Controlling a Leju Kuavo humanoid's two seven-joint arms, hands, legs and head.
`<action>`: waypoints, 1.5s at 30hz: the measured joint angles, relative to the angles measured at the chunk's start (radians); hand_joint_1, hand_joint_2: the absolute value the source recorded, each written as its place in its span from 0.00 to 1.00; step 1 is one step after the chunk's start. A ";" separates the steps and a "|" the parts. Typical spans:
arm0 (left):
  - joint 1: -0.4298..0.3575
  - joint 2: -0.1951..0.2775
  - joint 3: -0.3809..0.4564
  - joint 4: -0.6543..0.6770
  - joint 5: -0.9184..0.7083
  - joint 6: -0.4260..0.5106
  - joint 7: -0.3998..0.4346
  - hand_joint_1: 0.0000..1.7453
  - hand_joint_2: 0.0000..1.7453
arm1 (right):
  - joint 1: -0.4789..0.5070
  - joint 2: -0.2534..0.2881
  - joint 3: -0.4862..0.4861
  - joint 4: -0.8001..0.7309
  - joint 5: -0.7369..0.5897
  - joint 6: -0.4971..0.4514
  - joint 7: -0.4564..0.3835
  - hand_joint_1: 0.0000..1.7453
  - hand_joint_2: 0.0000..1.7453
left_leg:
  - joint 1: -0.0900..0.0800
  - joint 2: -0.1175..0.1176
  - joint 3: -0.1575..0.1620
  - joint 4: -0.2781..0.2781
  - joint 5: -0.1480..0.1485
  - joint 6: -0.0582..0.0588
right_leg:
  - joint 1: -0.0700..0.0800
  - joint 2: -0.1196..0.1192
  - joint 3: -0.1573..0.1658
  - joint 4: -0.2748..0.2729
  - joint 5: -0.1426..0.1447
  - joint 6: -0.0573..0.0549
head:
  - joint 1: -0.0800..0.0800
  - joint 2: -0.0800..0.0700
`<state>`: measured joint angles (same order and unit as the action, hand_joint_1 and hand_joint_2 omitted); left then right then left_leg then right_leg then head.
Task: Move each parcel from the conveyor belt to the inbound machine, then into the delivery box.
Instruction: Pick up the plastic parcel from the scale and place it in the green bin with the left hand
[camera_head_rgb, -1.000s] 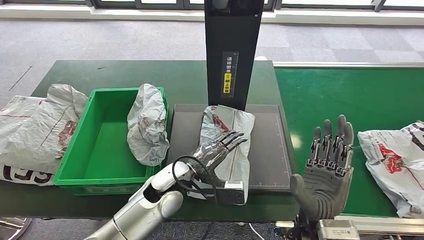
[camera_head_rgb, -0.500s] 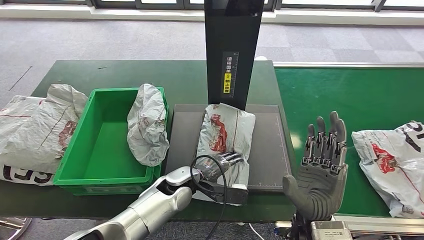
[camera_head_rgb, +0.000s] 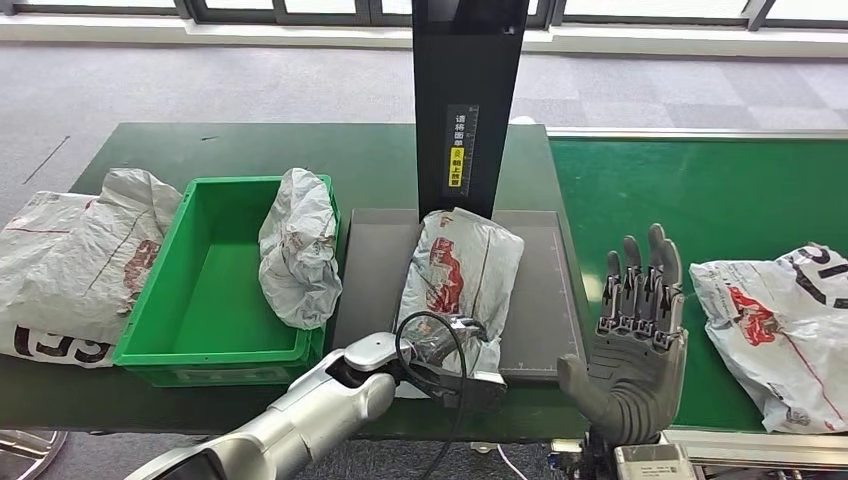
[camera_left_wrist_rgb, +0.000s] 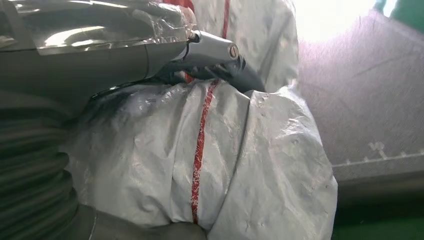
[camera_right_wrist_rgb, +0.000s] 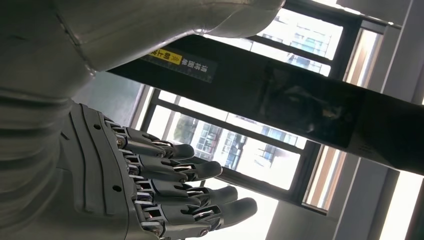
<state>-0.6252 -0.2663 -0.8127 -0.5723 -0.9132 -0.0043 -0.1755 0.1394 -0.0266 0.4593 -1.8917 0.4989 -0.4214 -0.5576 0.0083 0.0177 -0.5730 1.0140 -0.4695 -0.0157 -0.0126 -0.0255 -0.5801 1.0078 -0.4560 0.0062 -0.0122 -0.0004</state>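
Note:
I expect the parcel on the belt (camera_head_rgb: 772, 340) to bunch up and fold when I carry it to the platform, because its black-printed corner (camera_head_rgb: 822, 272) is loose and wrinkled.
A white parcel with red print (camera_head_rgb: 465, 275) lies on the grey platform (camera_head_rgb: 545, 290) of the inbound machine, bunched up at its near end. My left hand (camera_head_rgb: 447, 343) grips that near end. In the left wrist view its fingers (camera_left_wrist_rgb: 200, 50) lie over the parcel (camera_left_wrist_rgb: 250, 150) and the thumb (camera_left_wrist_rgb: 150, 230) sits under it. My right hand (camera_head_rgb: 640, 335) is open, held upright with fingers spread, at the near edge between platform and conveyor belt (camera_head_rgb: 720, 190). It is also seen in the right wrist view (camera_right_wrist_rgb: 160, 185), holding nothing. Another parcel (camera_head_rgb: 780, 325) lies on the belt to its right.
The green delivery box (camera_head_rgb: 215, 300) stands left of the platform, with a crumpled parcel (camera_head_rgb: 298, 260) leaning on its right wall. A large parcel (camera_head_rgb: 70, 265) lies on the table left of the box. The machine's black column (camera_head_rgb: 468, 100) rises behind the platform.
My left hand drew back from the parcel's middle to its near end and closed on it; the parcel has bunched up. The right hand moved slightly left. The belt parcel shifted left.

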 joint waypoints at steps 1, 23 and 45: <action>0.008 0.002 0.001 -0.012 0.000 0.016 0.006 1.00 1.00 | 0.004 0.001 0.000 -0.004 0.002 0.005 0.002 0.00 1.00 | 0.000 0.000 -0.003 0.000 -0.001 0.001 | 0.000 0.000 -0.001 0.000 0.000 0.000 | 0.000 0.000; 0.140 0.074 0.092 -0.329 -0.064 0.157 0.071 1.00 1.00 | 0.025 0.012 0.000 -0.034 0.004 0.038 0.014 0.00 1.00 | -0.001 0.000 -0.009 0.000 0.013 0.000 | 0.000 0.000 -0.017 0.000 0.011 0.000 | 0.000 0.000; 0.190 0.136 0.386 -0.677 -0.306 0.696 0.058 1.00 1.00 | 0.051 0.011 -0.001 -0.032 0.010 -0.043 0.015 0.00 1.00 | 0.000 0.000 -0.012 0.000 0.013 -0.001 | 0.001 0.001 -0.020 0.000 0.011 -0.001 | 0.000 0.000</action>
<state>-0.4352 -0.1300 -0.4267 -1.2491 -1.2193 0.6916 -0.1177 0.1902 -0.0155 0.4587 -1.9242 0.5090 -0.4643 -0.5425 0.0081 0.0177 -0.5852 1.0142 -0.4568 -0.0164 -0.0116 -0.0248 -0.6001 1.0080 -0.4450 0.0055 -0.0122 -0.0004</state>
